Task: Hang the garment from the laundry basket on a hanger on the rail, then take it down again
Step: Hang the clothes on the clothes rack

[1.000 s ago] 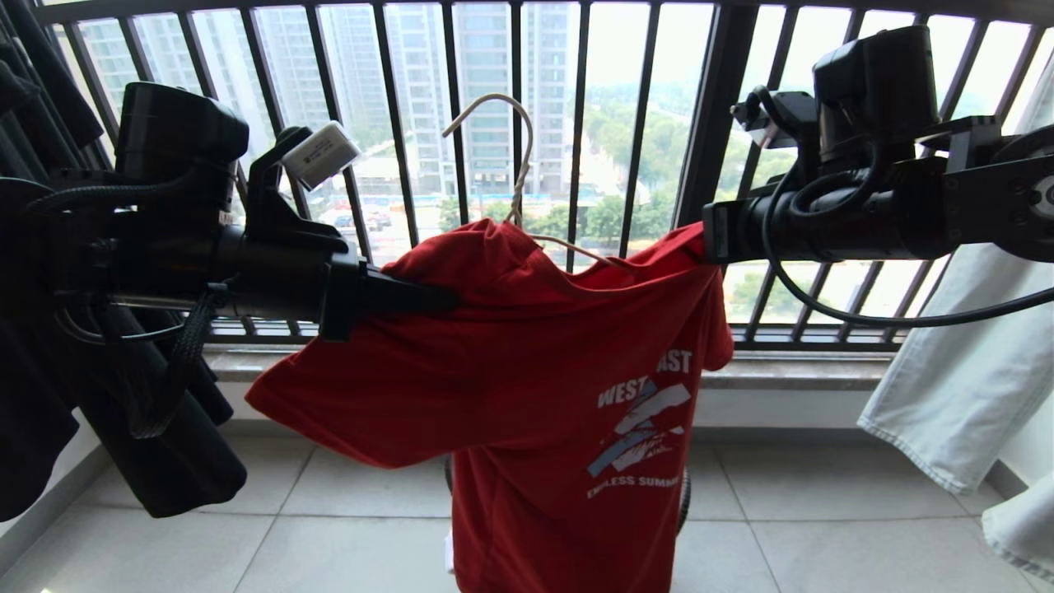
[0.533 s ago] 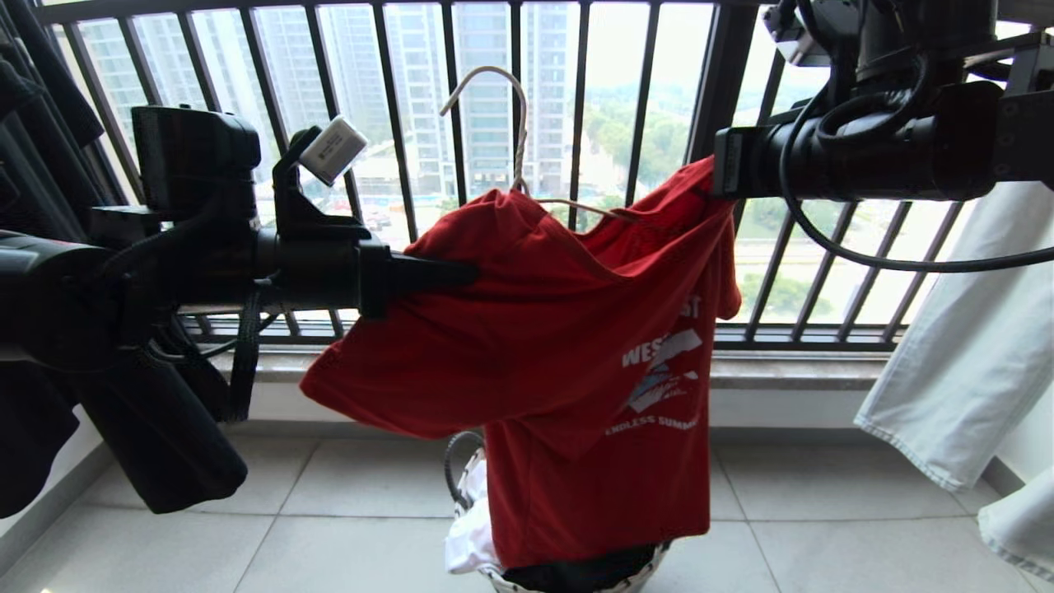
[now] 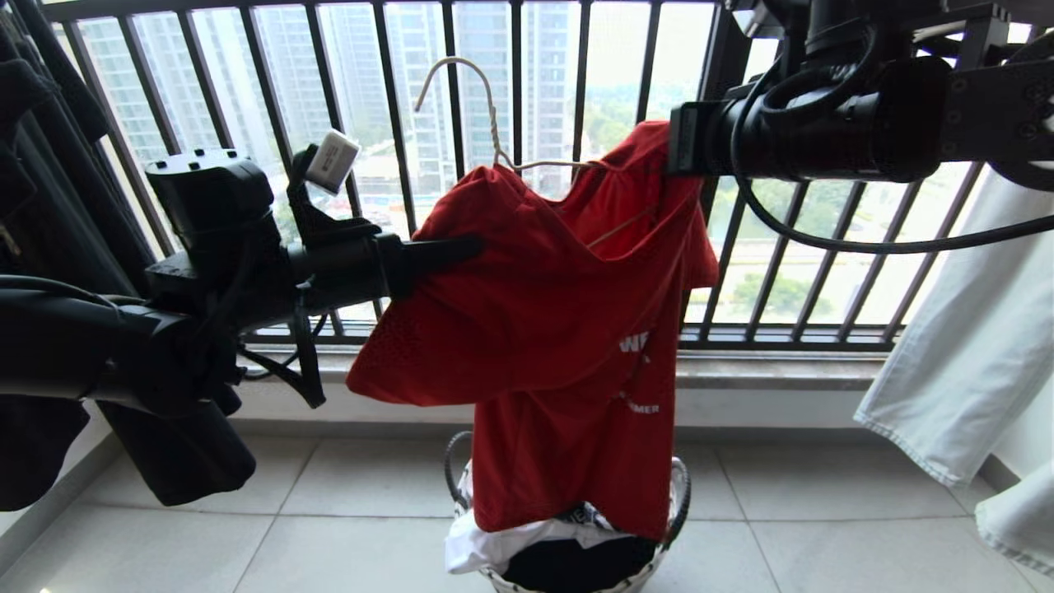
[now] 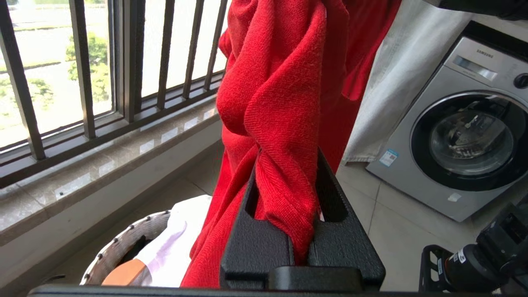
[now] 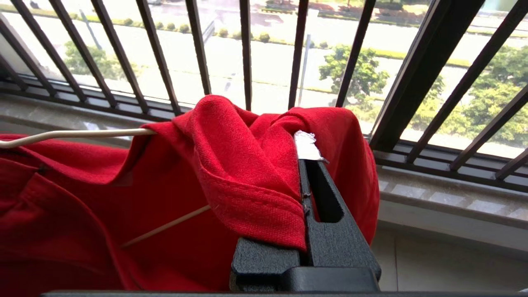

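My right gripper should bring the collar in to the hook's base [image 3: 501,156] before it opens, because the red T-shirt's neck [image 3: 571,193] gapes and its collar is far out along the hanger's arm.
The garment [image 3: 543,305], a red T-shirt, hangs in the air between my two grippers, over the laundry basket [image 3: 450,473]. Its hem reaches the basket's top. The hanger [image 3: 494,136], thin white wire, sits in the neck with its hook free above the shirt; one of its arms [image 5: 74,133] shows in the right wrist view. My left gripper [image 3: 469,245] is shut on a twisted bunch of the cloth [image 4: 280,103] at one shoulder. My right gripper [image 5: 304,165], with white tape on its fingertip, is shut on the collar [image 5: 247,206]. The rail is out of view.
The dark barred balcony railing [image 3: 395,165] and its stone sill stand just behind the shirt. Pale trousers [image 3: 947,346] hang at the right, black clothes [image 3: 49,206] at the left. White cloth [image 3: 494,548] and black cloth lie in the basket. A washing machine [image 4: 462,136] stands nearby.
Both grippers have lifted the shirt and hanger. The right one has gone up and left, the shirt has folded narrower, hiding most of the lettering, and the basket below has come into sight.
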